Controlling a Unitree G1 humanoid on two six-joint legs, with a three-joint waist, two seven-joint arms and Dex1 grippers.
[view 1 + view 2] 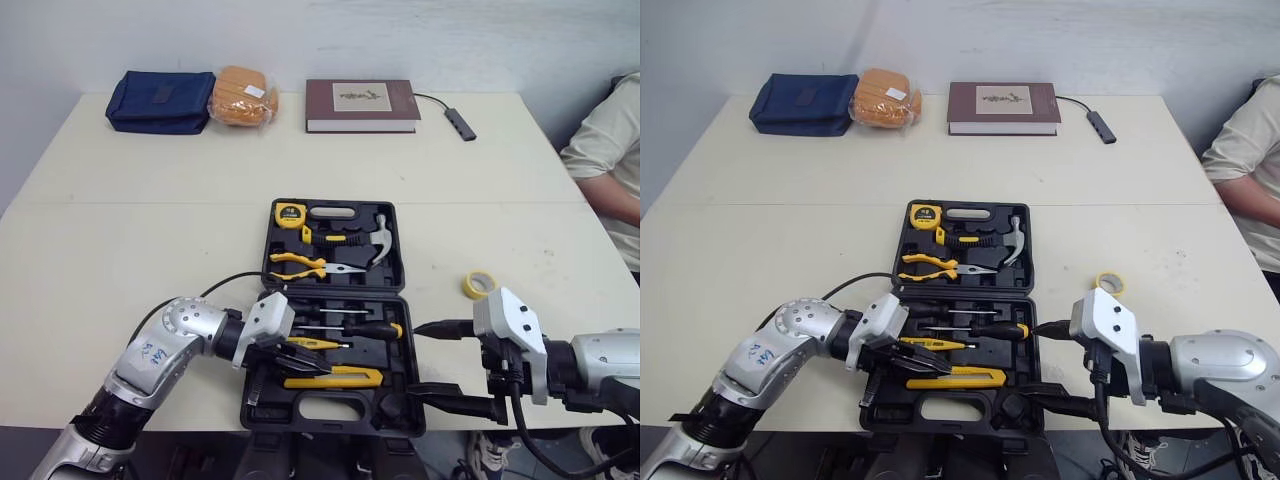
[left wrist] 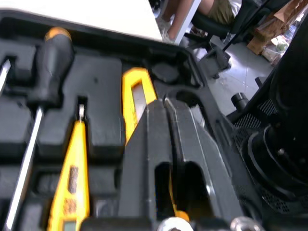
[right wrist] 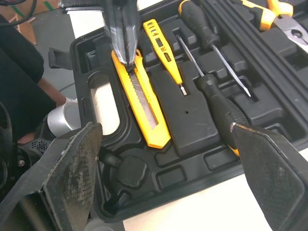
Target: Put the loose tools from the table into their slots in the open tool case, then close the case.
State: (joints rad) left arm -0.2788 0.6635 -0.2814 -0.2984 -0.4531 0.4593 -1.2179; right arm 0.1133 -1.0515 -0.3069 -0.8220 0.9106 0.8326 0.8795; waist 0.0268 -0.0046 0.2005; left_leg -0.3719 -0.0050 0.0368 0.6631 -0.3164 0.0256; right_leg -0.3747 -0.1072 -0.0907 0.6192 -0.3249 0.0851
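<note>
The tool case's corner slot [image 1: 393, 408] is close to the utility knife's end. The yellow tape roll [image 1: 479, 285] will rest against the utility knife when I lower it in.
The open black tool case [image 1: 398, 240] lies at the table's front middle. Its far half holds a tape measure [image 1: 290, 214], pliers [image 1: 300, 262] and a hammer [image 1: 378, 238]. In the near half lie screwdrivers [image 1: 370, 328], a yellow voltage tester [image 1: 318, 343] and a yellow utility knife [image 1: 345, 378]. My left gripper [image 1: 322, 370] is shut, and its tips rest on the utility knife [image 3: 144, 106] near its left end. My right gripper [image 1: 414, 358] is wide open just off the case's right edge, with nothing between its fingers. A yellow tape roll [image 1: 479, 284] lies loose on the table to the right of the case.
Along the table's far edge lie a blue pouch [image 1: 160, 101], an orange bag [image 1: 241, 97], a maroon book [image 1: 361, 105] and a small adapter on a cable [image 1: 460, 124]. A person [image 1: 610, 160] sits at the right edge. The case's near rim reaches the table's front edge.
</note>
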